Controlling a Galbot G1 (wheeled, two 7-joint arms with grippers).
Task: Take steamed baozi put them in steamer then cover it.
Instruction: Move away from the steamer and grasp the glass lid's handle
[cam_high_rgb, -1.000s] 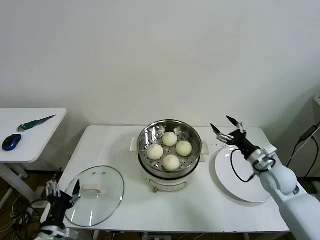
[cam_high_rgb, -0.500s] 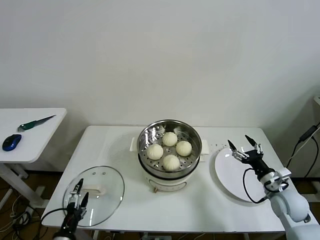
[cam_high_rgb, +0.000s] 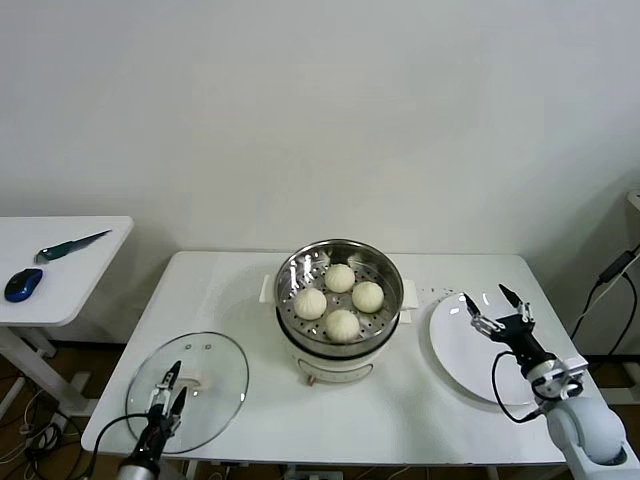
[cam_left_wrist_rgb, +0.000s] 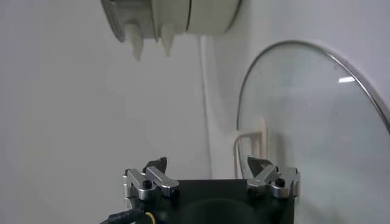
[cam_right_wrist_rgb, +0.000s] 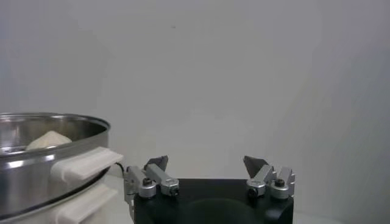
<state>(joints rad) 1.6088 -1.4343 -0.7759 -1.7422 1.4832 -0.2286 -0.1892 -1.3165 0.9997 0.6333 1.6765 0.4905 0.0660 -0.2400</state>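
The cover handle's free bar (cam_left_wrist_rgb: 236, 151) is in line with the gap between my left gripper's open fingers. I should keep going forward until the fingers are on both sides of the white handle (cam_high_rgb: 196, 381).
Several cream-white baozi (cam_high_rgb: 342, 324) lie inside the shiny steel steamer (cam_high_rgb: 390, 270), which stands on its white pot base at mid-table; one baozi (cam_right_wrist_rgb: 47, 140) peeks over the steamer rim (cam_right_wrist_rgb: 55, 125) in the right wrist view. The glass cover (cam_high_rgb: 215, 365) lies flat at the table's front left. My left gripper (cam_high_rgb: 170, 385) is open over the cover's near part, close to its white handle (cam_high_rgb: 188, 380); the left wrist view shows the cover (cam_left_wrist_rgb: 317, 122) and handle (cam_left_wrist_rgb: 253, 137) just ahead of that gripper (cam_left_wrist_rgb: 209, 164). My right gripper (cam_high_rgb: 490, 303) hangs open and empty above the white plate (cam_high_rgb: 465, 360).
A side table (cam_high_rgb: 90, 235) at the far left carries a blue mouse (cam_high_rgb: 23, 284) and a knife (cam_high_rgb: 70, 245). The steamer's white side handle (cam_right_wrist_rgb: 85, 165) juts toward the right gripper (cam_right_wrist_rgb: 207, 161). A cable (cam_high_rgb: 610, 270) hangs at the right edge.
The right gripper has pulled back from beside the steamer and sunk toward the plate. The left gripper has come in from the table's front left corner over the cover, beside its handle.
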